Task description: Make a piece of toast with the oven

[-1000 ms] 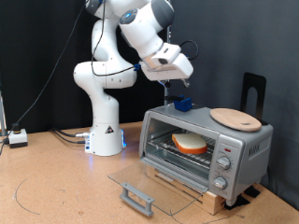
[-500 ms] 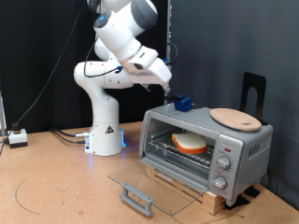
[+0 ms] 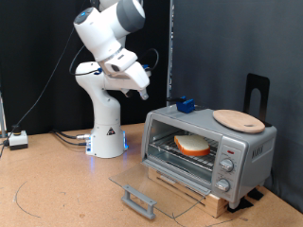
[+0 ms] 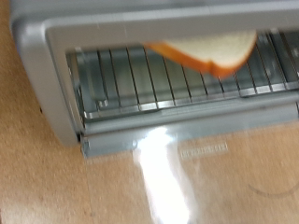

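My gripper is raised well above the glass door, which lies folded down flat. It should turn and swing down low next to the door handle before it closes the oven.
The oven stands on a wooden base at the exterior view's right, its glass door folded down flat. The piece of toast lies inside on the wire rack, pale on top with an orange-brown crust. My gripper hangs in the air to the exterior view's left of the oven, above the level of its top, holding nothing that shows. The wrist view looks into the oven at the toast on the rack, over the glass door; no fingers show there.
A round light-wood board and a small blue object lie on the oven's top. A black stand rises behind it. A white box with cables sits at the exterior view's far left. The door handle juts forward.
The arm has swung away from above the oven towards the exterior view's left. The toast, the oven and its door have not moved.
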